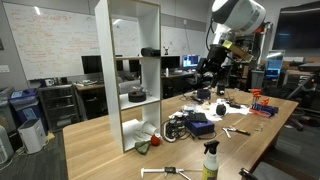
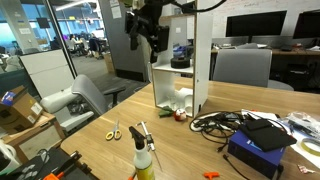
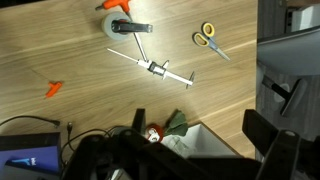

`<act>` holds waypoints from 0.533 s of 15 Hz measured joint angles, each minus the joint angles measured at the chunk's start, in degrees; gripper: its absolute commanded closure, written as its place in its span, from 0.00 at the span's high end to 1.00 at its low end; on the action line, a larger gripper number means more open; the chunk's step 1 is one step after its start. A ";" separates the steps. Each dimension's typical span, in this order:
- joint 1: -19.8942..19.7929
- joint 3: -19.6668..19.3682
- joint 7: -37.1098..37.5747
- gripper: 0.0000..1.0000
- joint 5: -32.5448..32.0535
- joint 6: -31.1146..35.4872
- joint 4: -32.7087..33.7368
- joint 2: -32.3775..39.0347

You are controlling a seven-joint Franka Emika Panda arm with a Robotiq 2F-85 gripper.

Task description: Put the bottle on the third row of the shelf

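The robot's gripper points straight down, high above the bottle's black trigger head [image 2: 139, 121], so it should move down, tilt and grab the bottle's yellow-green body [image 2: 144, 164] from the side.
The bottle [image 1: 210, 160] [image 2: 145, 160], yellow-green with a black trigger head, stands upright near the table's front edge in both exterior views. Seen from above in the wrist view, the bottle [image 3: 120, 26] is at the top left. The shelf [image 1: 130, 70] [image 2: 185, 60] is a tall white open unit standing on the table, and its top edge [image 3: 205, 140] shows below the wrist camera. My gripper [image 1: 208, 72] [image 2: 147, 40] [image 3: 195, 130] hangs high in the air beside the shelf's upper part, far above the bottle. It is open, with nothing between its fingers.
Dark items sit on two shelf boards [image 1: 140, 93]. A red and green toy [image 3: 160, 130] lies at the shelf's foot. Yellow scissors [image 3: 207, 40] [image 2: 113, 132], a metal tool [image 3: 155, 68], an orange-handled hex key [image 3: 52, 90], cables [image 2: 215, 122] and a blue box [image 2: 262, 150] lie on the table.
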 measured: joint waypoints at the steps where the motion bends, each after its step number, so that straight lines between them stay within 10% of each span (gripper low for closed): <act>1: -0.27 -0.73 0.03 1.00 1.23 -0.79 0.65 0.71; 8: -5.01 -3.60 4.33 1.00 4.28 -4.65 2.74 9.84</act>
